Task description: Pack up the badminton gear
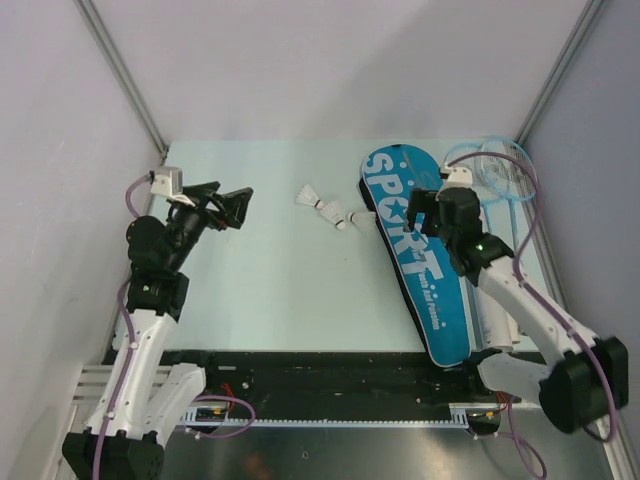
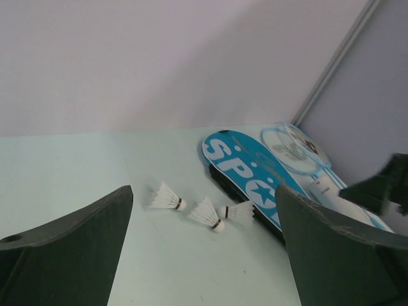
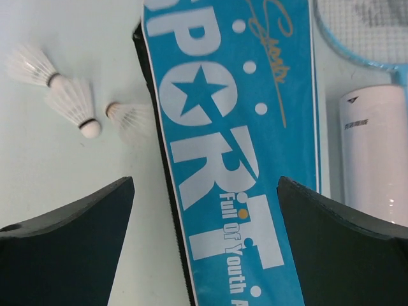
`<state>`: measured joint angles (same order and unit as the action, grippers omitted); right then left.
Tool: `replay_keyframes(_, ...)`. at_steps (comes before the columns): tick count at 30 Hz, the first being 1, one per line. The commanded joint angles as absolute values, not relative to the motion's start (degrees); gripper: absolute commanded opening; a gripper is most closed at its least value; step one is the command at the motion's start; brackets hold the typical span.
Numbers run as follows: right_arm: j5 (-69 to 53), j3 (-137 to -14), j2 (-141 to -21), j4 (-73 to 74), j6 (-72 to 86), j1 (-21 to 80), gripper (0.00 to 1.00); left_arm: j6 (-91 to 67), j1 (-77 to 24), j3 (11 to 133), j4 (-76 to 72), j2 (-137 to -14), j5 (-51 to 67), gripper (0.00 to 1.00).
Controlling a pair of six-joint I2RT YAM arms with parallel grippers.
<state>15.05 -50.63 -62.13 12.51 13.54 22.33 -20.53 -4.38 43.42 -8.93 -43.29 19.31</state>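
Note:
My right gripper should go next with open fingers toward the white tube's upper end (image 3: 373, 101), which is clear of the racket bag, and close across its narrow width (image 3: 373, 143).
The long blue SPORT racket bag (image 1: 443, 318) with black edging lies flat on the right side of the table, also seen in the right wrist view (image 3: 217, 127). Three white shuttlecocks (image 1: 309, 196) (image 1: 330, 210) (image 1: 352, 219) lie just left of its top end. Light-blue rackets (image 1: 497, 168) lie to the right of the bag, with a white tube (image 3: 373, 153) beside it. My right gripper (image 1: 437, 212) hovers open above the bag's middle, nothing between its fingers (image 3: 64, 236). My left gripper (image 1: 232, 200) is open and empty over the left of the table, facing the shuttlecocks (image 2: 207, 213).
Grey enclosure walls with metal posts close in the table at the back and on both sides. The pale green tabletop (image 1: 280, 290) stretches between the two arms. A black rail (image 1: 320, 375) runs along the near edge by the arm bases.

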Motion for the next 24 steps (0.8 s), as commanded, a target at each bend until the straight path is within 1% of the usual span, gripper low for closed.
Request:
replay_keyframes(1, 12.6, -56.2, -70.2, 14.9, 13.4, 20.3, 1.0, -21.6, -4.1, 46.2, -11.0, -46.4, 26.8, 0.97)
replay_keyframes(6, 12.6, -58.7, -73.3, 19.6, 13.4, 13.8, 1.0, -23.4, -4.3, 46.9, -10.9, -48.8, 31.7, 0.97)
replay_keyframes(7, 11.3, -58.9, -73.9, 20.2, 13.5, 9.6, 1.0, -23.8, -4.3, 47.0, -10.9, -49.6, 32.3, 0.97)
replay_keyframes(9, 8.6, -59.5, -74.8, 22.4, 13.8, 5.3, 1.0, -24.3, -4.5, 47.5, -11.0, -50.4, 33.5, 0.97)
replay_keyframes(14, 7.9, -61.2, -79.3, 25.9, 11.6, -4.7, 1.0, -26.0, -5.1, 48.0, -11.0, -52.6, 36.4, 0.97)
replay_keyframes(18, 3.7, -62.6, -84.3, 26.3, 9.3, -7.9, 0.99, -26.2, -6.0, 48.0, -11.1, -53.1, 37.2, 0.97)
replay_keyframes(24, 7.1, -64.3, -89.7, 26.7, 6.9, -8.3, 0.95, -26.3, -7.0, 48.0, -11.2, -53.6, 37.8, 0.97)
